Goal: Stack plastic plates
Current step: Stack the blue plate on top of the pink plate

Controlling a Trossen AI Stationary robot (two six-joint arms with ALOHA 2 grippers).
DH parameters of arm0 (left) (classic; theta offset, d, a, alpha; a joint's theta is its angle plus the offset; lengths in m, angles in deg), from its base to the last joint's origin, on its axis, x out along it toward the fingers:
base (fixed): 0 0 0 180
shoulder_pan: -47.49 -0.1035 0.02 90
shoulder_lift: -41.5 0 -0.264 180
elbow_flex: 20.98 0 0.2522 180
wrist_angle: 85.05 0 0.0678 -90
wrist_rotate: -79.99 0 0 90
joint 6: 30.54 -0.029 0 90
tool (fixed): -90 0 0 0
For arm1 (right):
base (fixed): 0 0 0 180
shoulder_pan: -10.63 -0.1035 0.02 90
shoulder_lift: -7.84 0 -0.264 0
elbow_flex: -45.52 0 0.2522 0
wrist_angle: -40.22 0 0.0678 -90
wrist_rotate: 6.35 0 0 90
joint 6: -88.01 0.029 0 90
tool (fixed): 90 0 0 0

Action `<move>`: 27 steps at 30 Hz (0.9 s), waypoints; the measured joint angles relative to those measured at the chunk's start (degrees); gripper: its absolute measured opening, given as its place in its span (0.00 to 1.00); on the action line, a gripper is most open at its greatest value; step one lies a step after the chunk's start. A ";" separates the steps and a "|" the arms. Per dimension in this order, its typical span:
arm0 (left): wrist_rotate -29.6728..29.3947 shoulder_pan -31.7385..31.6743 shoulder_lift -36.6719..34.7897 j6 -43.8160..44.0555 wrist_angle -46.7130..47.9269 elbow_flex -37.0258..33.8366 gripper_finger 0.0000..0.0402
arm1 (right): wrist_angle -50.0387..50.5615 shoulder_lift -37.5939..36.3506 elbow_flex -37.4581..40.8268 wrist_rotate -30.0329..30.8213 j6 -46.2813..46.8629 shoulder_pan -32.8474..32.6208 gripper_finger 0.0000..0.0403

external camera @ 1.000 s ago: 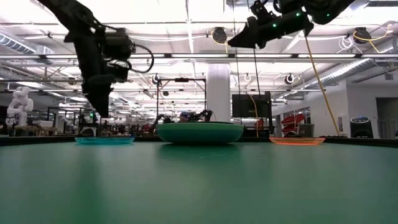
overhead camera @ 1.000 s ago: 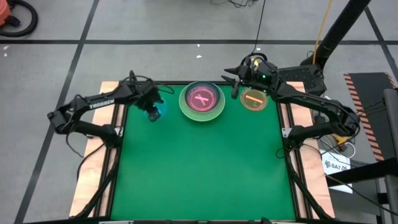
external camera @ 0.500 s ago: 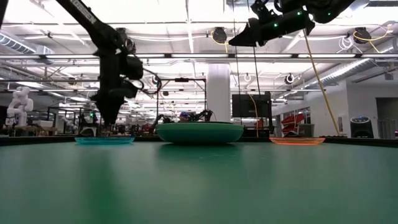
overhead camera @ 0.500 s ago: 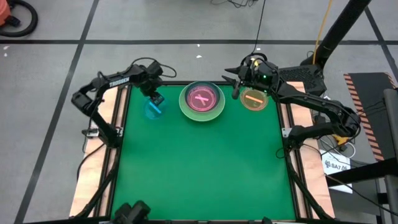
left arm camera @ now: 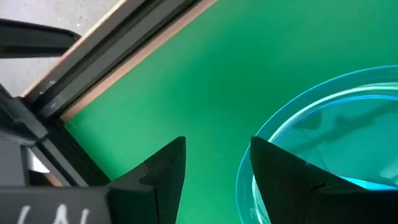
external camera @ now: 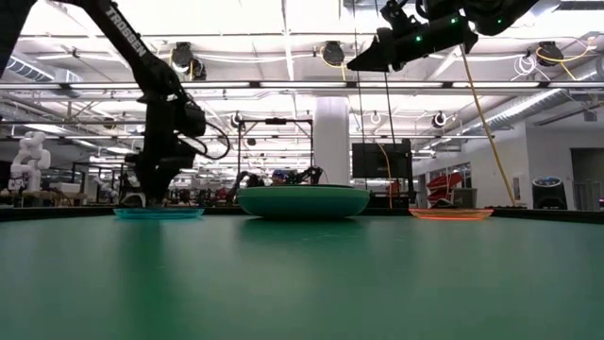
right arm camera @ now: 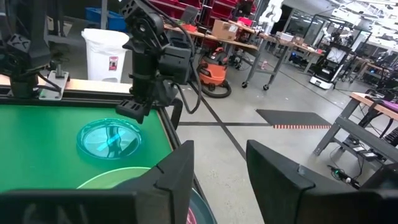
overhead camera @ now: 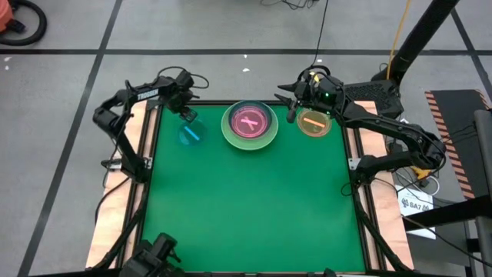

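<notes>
The bright strip sits flush across the middle of the blue plate. The strip should stay stuck when I pick up and tilt the blue plate.
A small blue plate [overhead camera: 191,135] [left arm camera: 336,124] lies flat on the green mat at the far left. My left gripper [overhead camera: 187,115] [left arm camera: 217,168] points down, open, low over the plate's far rim, with the rim showing in the gap beside one finger. No touch shows. A stack of large plates [overhead camera: 250,125] [external camera: 302,201] stands mid-far: teal underneath, light green rim, pink and magenta on top. A small orange plate [overhead camera: 314,123] lies flat to its right. My right gripper [overhead camera: 290,106] [right arm camera: 217,168] hangs open and level, high above the far edge between the stack and the orange plate.
The green mat [overhead camera: 246,208] stretches bare toward the near edge. Dark frame rails [left arm camera: 124,43] and wooden borders run along the table's left and right sides. Cables and a stand [overhead camera: 415,46] lie beyond the far right corner.
My left gripper has gone from over the blue plate's middle toward the table's far edge, sinking close to the mat and rolling a little about its pointing line. Its fingers have stayed open. The blue plate has not moved.
</notes>
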 joint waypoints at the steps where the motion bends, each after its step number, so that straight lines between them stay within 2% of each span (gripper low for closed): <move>1: 0.02 -0.09 0.34 -0.26 0.02 -0.02 0.46 | -0.01 0.00 0.00 -0.02 0.00 0.00 0.35; 4: 0.71 -0.09 1.27 -0.99 0.57 -0.02 0.46 | 0.00 0.00 0.00 0.00 0.00 0.00 0.35; 8: 4.40 0.01 2.03 -2.61 2.02 -0.02 0.46 | 0.00 0.00 0.00 0.00 0.00 0.00 0.35; 16: 6.56 0.40 2.20 -3.21 2.12 -0.04 0.46 | 0.00 0.00 0.00 0.00 0.00 0.00 0.35; 27: 6.64 3.11 2.92 1.03 1.44 -0.09 0.46 | 0.00 0.00 -0.04 0.00 -0.13 0.00 0.35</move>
